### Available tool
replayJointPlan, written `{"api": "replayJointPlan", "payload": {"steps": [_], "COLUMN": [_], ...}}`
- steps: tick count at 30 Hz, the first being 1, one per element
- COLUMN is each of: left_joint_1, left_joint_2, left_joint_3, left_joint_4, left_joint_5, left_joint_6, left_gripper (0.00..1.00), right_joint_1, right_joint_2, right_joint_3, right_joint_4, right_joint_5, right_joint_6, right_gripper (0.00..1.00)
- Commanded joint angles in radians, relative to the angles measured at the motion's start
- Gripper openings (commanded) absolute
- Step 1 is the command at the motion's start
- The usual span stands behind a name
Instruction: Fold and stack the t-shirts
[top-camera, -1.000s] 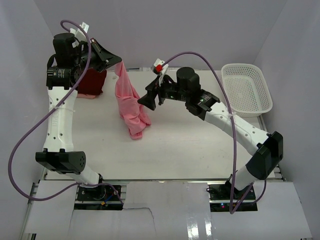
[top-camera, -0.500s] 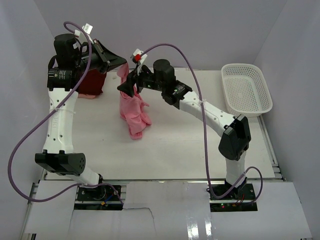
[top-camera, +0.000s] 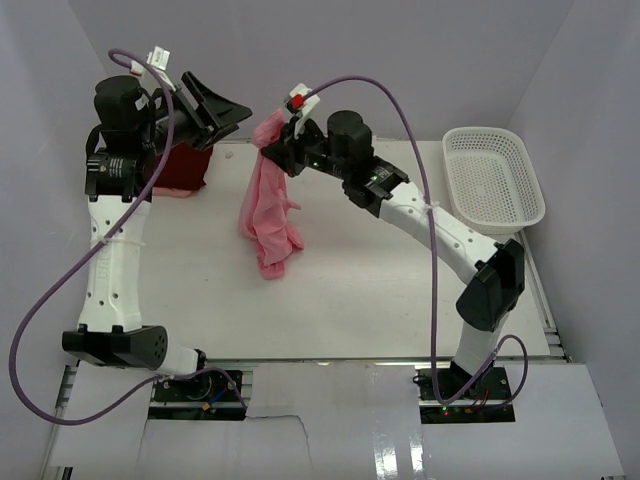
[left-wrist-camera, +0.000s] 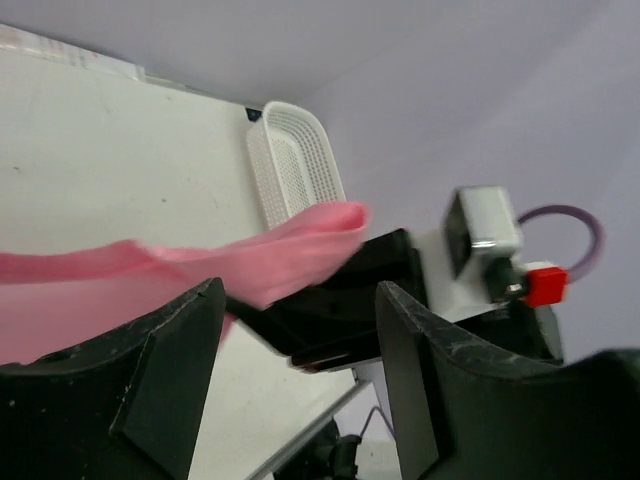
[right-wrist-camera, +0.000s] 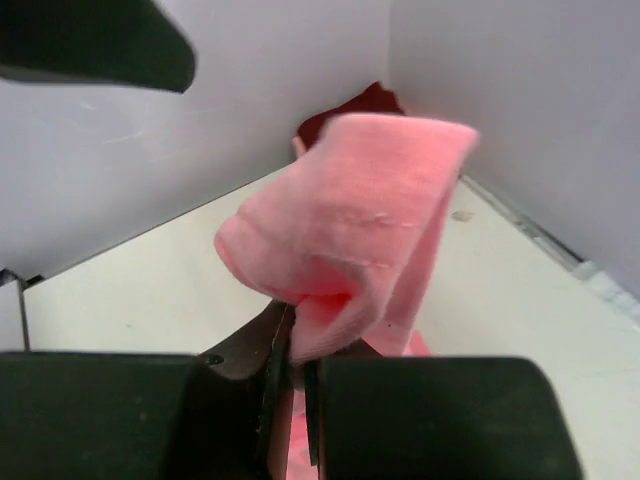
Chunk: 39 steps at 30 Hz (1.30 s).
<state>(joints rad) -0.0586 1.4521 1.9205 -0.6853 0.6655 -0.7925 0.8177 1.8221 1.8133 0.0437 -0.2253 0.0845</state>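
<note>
My right gripper should raise the salmon pink t-shirt higher before my left gripper grabs the t-shirt's lower part (top-camera: 276, 232), because the t-shirt hangs bunched up with its lower end crumpled (top-camera: 272, 256).
A salmon pink t-shirt (top-camera: 268, 205) hangs bunched from my right gripper (top-camera: 276, 150), whose jaws are shut on its top fold (right-wrist-camera: 355, 215); its lower end rests crumpled on the table. My left gripper (top-camera: 225, 112) stands open a short way to the left of that fold, with nothing between its fingers (left-wrist-camera: 175, 365); the pink cloth (left-wrist-camera: 260, 260) shows beyond them. The dark maroon t-shirt (top-camera: 182, 166) lies folded at the back left corner, partly hidden by my left arm, and shows far off as a maroon patch (right-wrist-camera: 350, 108) in the right wrist view.
A white mesh basket (top-camera: 492, 178) stands at the table's back right; it also shows as a white basket (left-wrist-camera: 295, 165) in the left wrist view. Purple cables loop over both arms. Walls close in the back and sides.
My right gripper moved in from the right and shut on the pink shirt's top. My left gripper let go of it, opened and drew back to the left.
</note>
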Motion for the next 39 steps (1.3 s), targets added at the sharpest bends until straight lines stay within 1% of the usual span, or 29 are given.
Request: {"api": "replayJointPlan", "payload": {"steps": [1, 2, 3, 4, 5, 6, 8, 9, 11, 12, 13, 14, 15, 16, 17, 19, 20, 23, 24, 26, 28, 30, 31, 34, 35, 38, 39], "left_joint_1": [0.022, 0.022, 0.022, 0.022, 0.022, 0.022, 0.022, 0.022, 0.022, 0.022, 0.02, 0.016, -0.004, -0.018, -0.036, -0.084, -0.099, -0.156, -0.193, -0.227, -0.263, -0.29, -0.294, -0.314, -0.322, -0.352, -0.366], "left_joint_2": [-0.113, -0.131, -0.148, -0.165, -0.191, -0.202, -0.217, -0.222, -0.234, -0.234, -0.237, -0.236, -0.234, -0.233, -0.228, -0.187, -0.177, -0.162, -0.16, -0.159, -0.139, -0.116, -0.102, -0.064, -0.071, -0.171, -0.244], "left_joint_3": [-0.05, -0.114, -0.159, -0.208, -0.315, -0.372, -0.477, -0.591, -0.699, -0.797, -0.84, -0.883, -0.963, -1.006, -1.038, -1.096, -1.12, -1.213, -1.224, -1.236, -1.238, -1.239, -1.241, -1.267, -1.281, -1.316, -1.33], "left_joint_4": [0.061, 0.079, 0.14, 0.174, 0.211, 0.28, 0.331, 0.396, 0.466, 0.539, 0.579, 0.668, 0.729, 0.783, 0.844, 0.885, 0.949, 1.058, 1.06, 1.06, 1.061, 1.087, 1.101, 1.2, 1.254, 1.264, 1.259], "left_joint_5": [-0.189, -0.202, -0.201, -0.167, -0.14, -0.11, -0.031, -0.006, 0.058, 0.08, 0.104, 0.136, 0.144, 0.147, 0.152, 0.141, 0.14, 0.112, 0.097, 0.049, 0.036, 0.046, 0.074, 0.106, 0.097, 0.051, 0.022], "left_joint_6": [0.012, 0.0, -0.002, -0.004, -0.004, -0.005, -0.004, 0.004, 0.015, 0.027, 0.03, 0.036, 0.041, 0.042, 0.047, 0.053, 0.044, 0.025, 0.041, 0.085, 0.087, 0.052, 0.033, -0.046, -0.054, -0.012, 0.011], "left_gripper": [0.74, 0.83, 0.95, 0.96, 0.96, 0.96, 0.97, 0.97, 0.97, 0.97, 0.97, 0.97, 0.97, 0.97, 0.97, 0.97, 0.97, 0.97, 0.97, 0.97, 0.97, 0.97, 0.98, 0.98, 0.98, 0.98, 0.98], "right_joint_1": [-0.063, -0.084, -0.092, -0.098, -0.106, -0.11, -0.123, -0.127, -0.138, -0.144, -0.149, -0.156, -0.16, -0.163, -0.163, -0.164, -0.164, -0.164, -0.164, -0.166, -0.166, -0.166, -0.166, -0.164, -0.166, -0.166, -0.166], "right_joint_2": [-0.138, -0.138, -0.136, -0.133, -0.13, -0.13, -0.161, -0.194, -0.234, -0.275, -0.294, -0.306, -0.32, -0.323, -0.325, -0.33, -0.331, -0.331, -0.327, -0.323, -0.322, -0.322, -0.322, -0.317, -0.314, -0.3, -0.288], "right_joint_3": [0.076, 0.116, 0.159, 0.203, 0.29, 0.326, 0.371, 0.377, 0.371, 0.359, 0.347, 0.336, 0.33, 0.331, 0.331, 0.32, 0.313, 0.302, 0.302, 0.302, 0.3, 0.299, 0.3, 0.302, 0.302, 0.297, 0.293], "right_joint_4": [-0.01, -0.042, -0.132, -0.163, -0.192, -0.212, -0.22, -0.216, -0.199, -0.186, -0.165, -0.159, -0.159, -0.162, -0.165, -0.163, -0.162, -0.162, -0.163, -0.165, -0.165, -0.163, -0.163, -0.162, -0.162, -0.162, -0.162], "right_joint_5": [0.055, 0.05, 0.038, 0.035, 0.034, 0.032, 0.018, 0.03, 0.049, 0.064, 0.072, 0.078, 0.08, 0.078, 0.076, 0.076, 0.078, 0.095, 0.096, 0.101, 0.104, 0.104, 0.104, 0.107, 0.115, 0.171, 0.19], "right_joint_6": [-0.026, -0.032, -0.035, -0.043, -0.051, -0.052, -0.045, -0.046, -0.048, -0.048, -0.049, -0.051, -0.052, -0.052, -0.051, -0.046, -0.045, -0.046, -0.048, -0.048, -0.048, -0.043, -0.042, -0.035, -0.034, -0.049, -0.06], "right_gripper": [0.08, 0.08, 0.08, 0.08, 0.08, 0.08, 0.08, 0.08, 0.08, 0.08, 0.08, 0.08, 0.08, 0.08, 0.08, 0.08, 0.08, 0.08, 0.08, 0.08, 0.08, 0.08, 0.08, 0.08, 0.08, 0.08, 0.08]}}
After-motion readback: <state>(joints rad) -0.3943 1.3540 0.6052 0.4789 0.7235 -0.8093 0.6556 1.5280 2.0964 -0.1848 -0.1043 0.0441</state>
